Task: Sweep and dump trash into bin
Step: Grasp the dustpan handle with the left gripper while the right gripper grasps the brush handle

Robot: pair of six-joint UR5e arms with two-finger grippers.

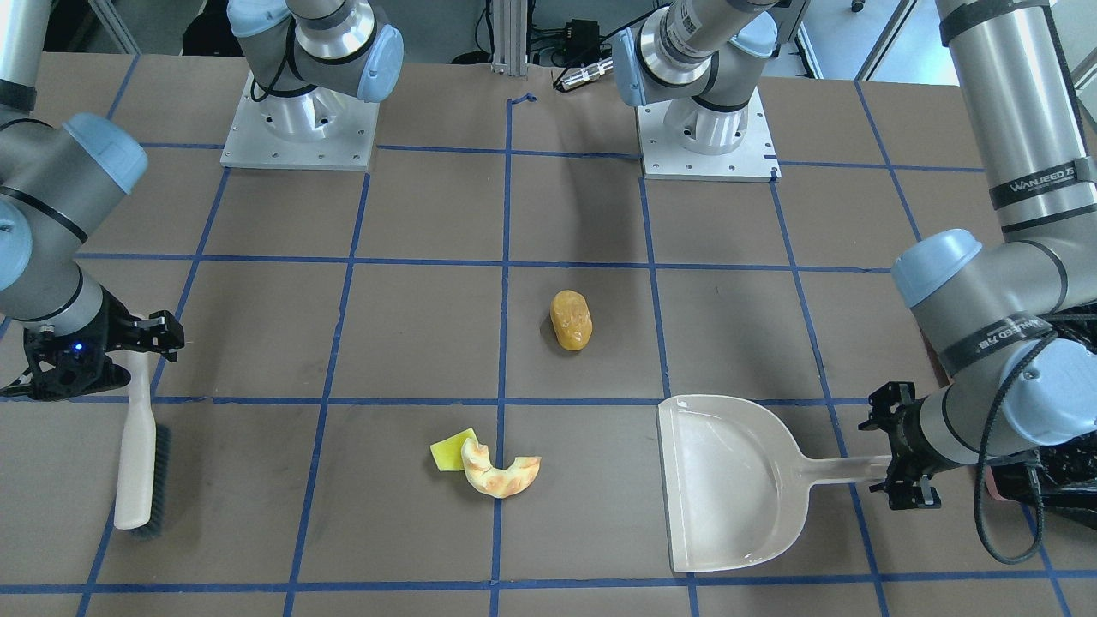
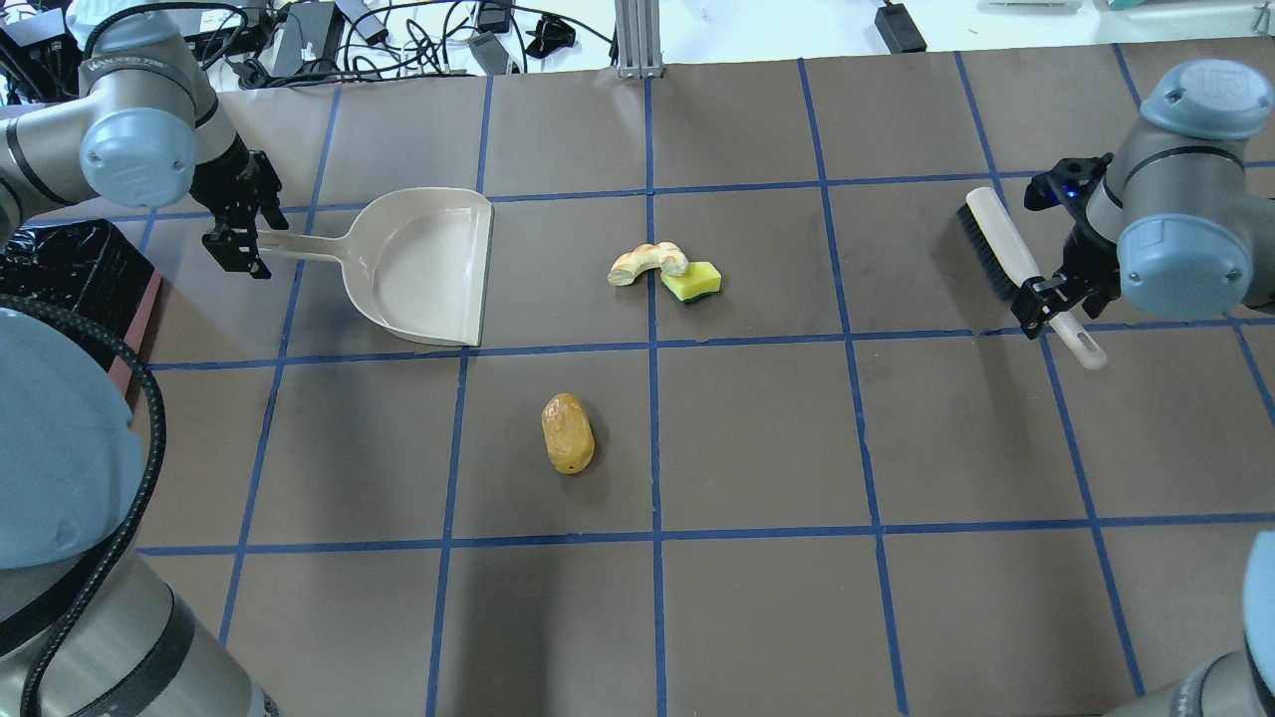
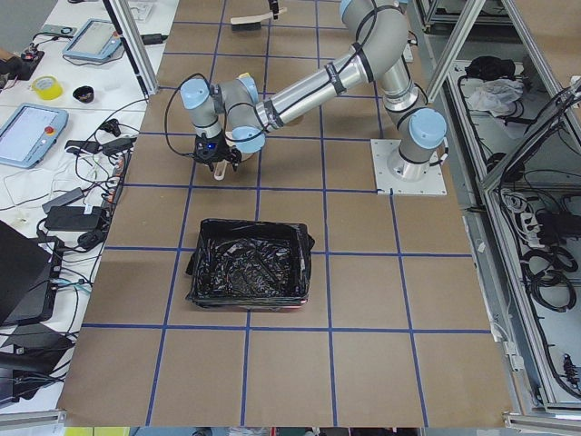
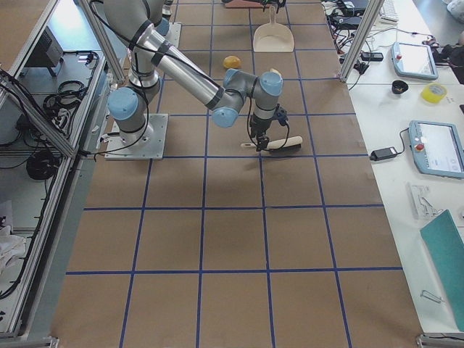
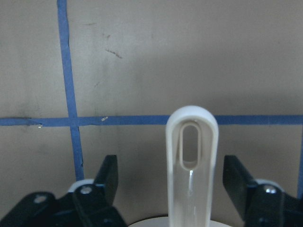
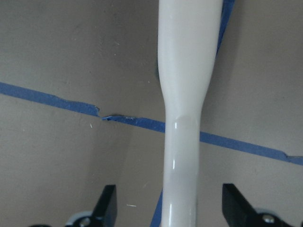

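Observation:
A raised rim goes around the beige dustpan. The swept-in trash will stay inside and move along with the dustpan when I move it to the black-lined bin.
The trash lies mid-table: a lumpy yellow-orange oval, a curved pale-orange ring piece, and a yellow square touching it. The black-lined pink bin stands at the table's left end. My left gripper is open, its fingers either side of the beige dustpan's handle. The dustpan lies flat. My right gripper is open astride the handle of a brush that lies on the table.
The brown table is marked with a blue tape grid. The two arm bases stand at the robot's side. Cables and power supplies lie beyond the far edge.

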